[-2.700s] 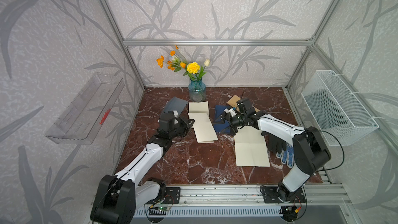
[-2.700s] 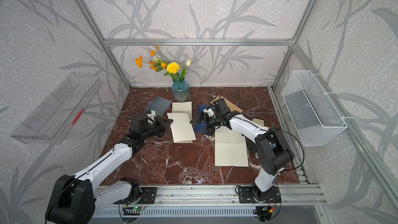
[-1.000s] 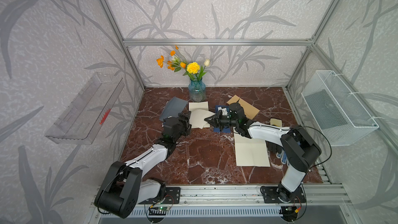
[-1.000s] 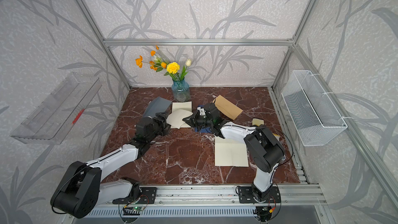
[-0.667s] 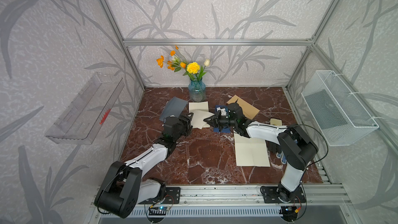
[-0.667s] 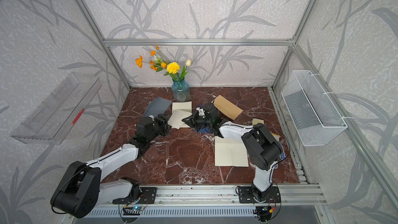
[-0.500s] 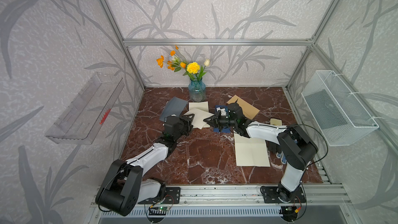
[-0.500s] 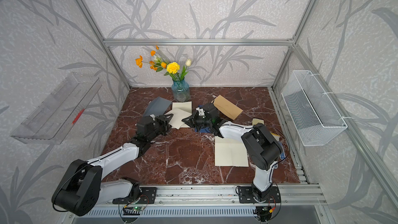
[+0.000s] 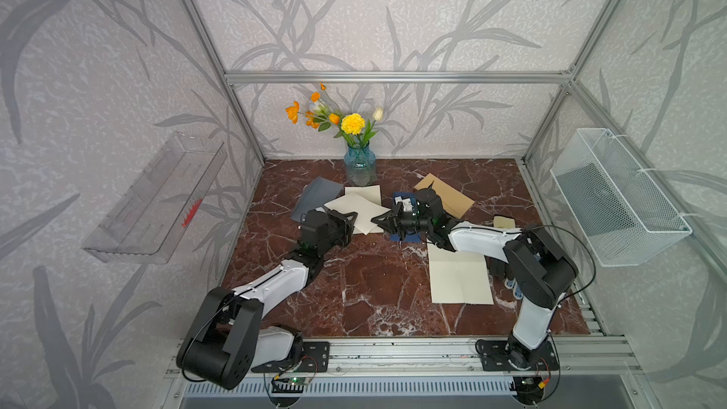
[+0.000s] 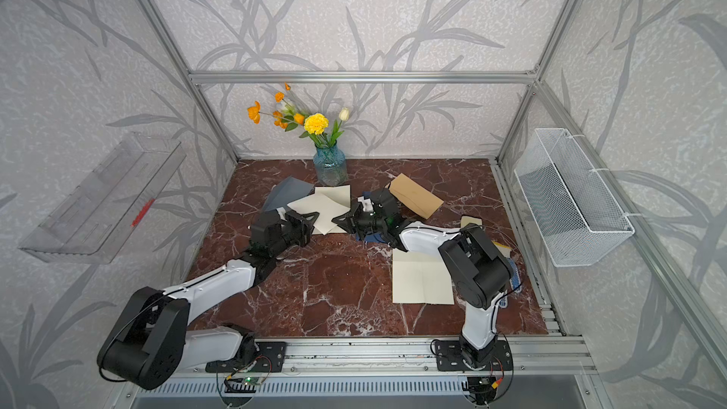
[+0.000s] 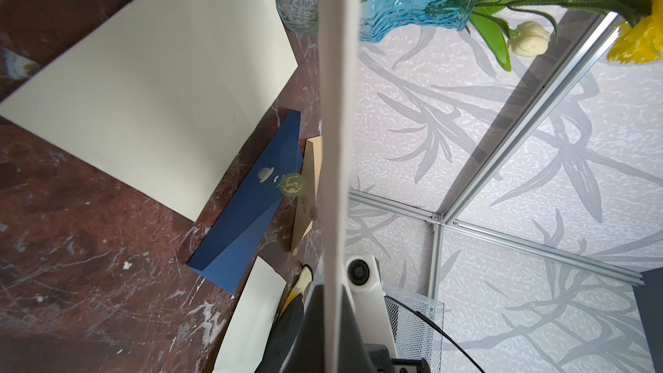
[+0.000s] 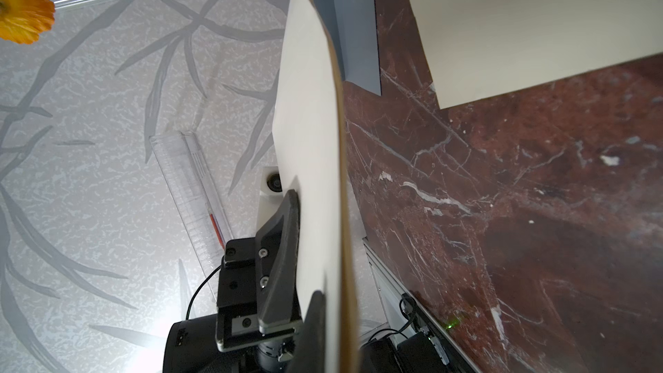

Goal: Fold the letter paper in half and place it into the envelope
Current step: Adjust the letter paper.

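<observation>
Next, I take the paper's near edge with my left gripper alone, because both grippers are on the letter paper (image 9: 365, 214). This will free my right gripper to reach the navy envelope lying flat (image 11: 245, 203).
The cream letter paper (image 9: 356, 208) hangs off the table between my two grippers, tilted in both top views. Both wrist views see it edge-on, as a narrow strip (image 11: 333, 102) (image 12: 308, 138). My left gripper (image 9: 351, 219) is shut on its left edge, with dark fingers tight on either side of it (image 11: 332, 299). My right gripper (image 9: 378, 220) is shut on the opposite edge (image 12: 333, 303). The navy envelope (image 11: 251, 209) lies flat on the marble just right of the paper. In a top view the envelope (image 9: 407, 237) is mostly hidden under my right wrist.
A second cream sheet (image 9: 364, 192) lies flat under the lifted paper, in front of the blue vase (image 9: 358, 167). The grey envelope (image 9: 314, 196) is to the left and the tan envelope (image 9: 444, 194) to the right. The large creased cream sheet (image 9: 458, 277) and gloves (image 9: 511, 283) lie front right.
My right gripper's jaws have stayed shut on the paper's edge. The sheet was already up off the table and has turned askew. The left gripper has stayed shut on it.
</observation>
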